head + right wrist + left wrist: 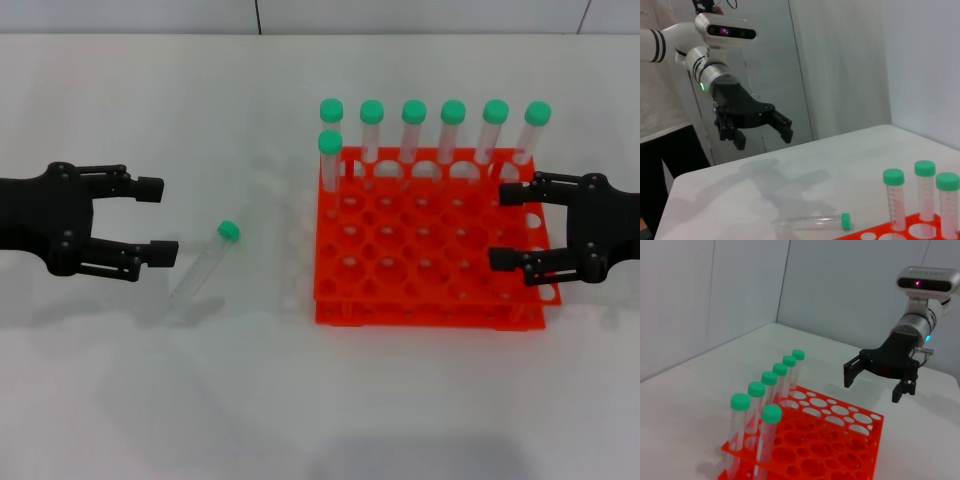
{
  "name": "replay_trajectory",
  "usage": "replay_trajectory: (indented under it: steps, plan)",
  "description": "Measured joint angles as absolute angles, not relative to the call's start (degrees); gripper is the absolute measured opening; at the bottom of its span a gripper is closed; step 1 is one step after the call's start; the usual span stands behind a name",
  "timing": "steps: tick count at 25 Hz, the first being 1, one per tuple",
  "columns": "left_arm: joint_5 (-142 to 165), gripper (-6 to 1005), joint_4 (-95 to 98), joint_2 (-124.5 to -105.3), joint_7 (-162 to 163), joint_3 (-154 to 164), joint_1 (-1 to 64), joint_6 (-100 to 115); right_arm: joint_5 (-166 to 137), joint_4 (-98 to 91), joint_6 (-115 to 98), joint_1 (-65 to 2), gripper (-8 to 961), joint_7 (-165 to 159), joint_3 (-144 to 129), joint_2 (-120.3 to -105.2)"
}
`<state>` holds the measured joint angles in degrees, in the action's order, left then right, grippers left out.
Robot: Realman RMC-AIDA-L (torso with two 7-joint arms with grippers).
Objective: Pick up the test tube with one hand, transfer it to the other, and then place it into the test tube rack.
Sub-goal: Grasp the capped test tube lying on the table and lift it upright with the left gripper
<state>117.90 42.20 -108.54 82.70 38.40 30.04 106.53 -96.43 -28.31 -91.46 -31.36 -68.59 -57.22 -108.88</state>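
Next, I pull back, tilt down and grasp the tube's capless end [181, 298], since my left gripper aims level toward the rack and the test tube lies slanted [205, 262] below.
The loose test tube [205, 264] lies flat on the white table, green cap pointing toward the back, left of the orange-red rack [420, 312]. It also shows in the right wrist view [812, 220]. My left gripper [158, 218] is open and empty, hovering just left of the tube; it shows in the right wrist view [763, 139] with a green ring on its arm. My right gripper [507, 227] is open and empty over the rack's right edge; it shows in the left wrist view [872, 387] above the rack [840, 440].
Several green-capped tubes [413, 130] stand upright in the rack's back row, with one more in the second row at the left corner; they also show in the left wrist view [769, 385]. White walls stand behind the table.
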Motion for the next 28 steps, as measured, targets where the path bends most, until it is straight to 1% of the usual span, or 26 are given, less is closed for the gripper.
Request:
replay_trajectory:
  steps: [7,14,22,24,28]
  plan:
    - [117.96,886,43.38,-108.85,83.94,38.40,30.06,106.50,-96.43,-28.31,-91.79,-30.73,873,-68.33,-56.71,-108.34]
    - [117.76,885,44.35,-109.18,85.70,38.40,30.06,106.14,-96.39,-28.30,-91.26,-30.43,873,-68.09,-56.66,-108.28]
    - [117.81,882,57.91,-111.73,100.48,38.56,29.00,110.01,-95.96,-30.29,-91.03,-28.11,872,-67.81,-55.56,-108.18]
    - [117.82,882,60.90,-111.90,106.57,39.39,28.98,110.55,-95.97,-30.49,-90.86,-27.66,872,-67.30,-54.49,-108.16]
    - [121.50,881,66.21,-111.57,119.83,43.67,29.59,110.47,-96.05,-30.61,-90.49,-27.00,872,-66.65,-53.27,-108.11]
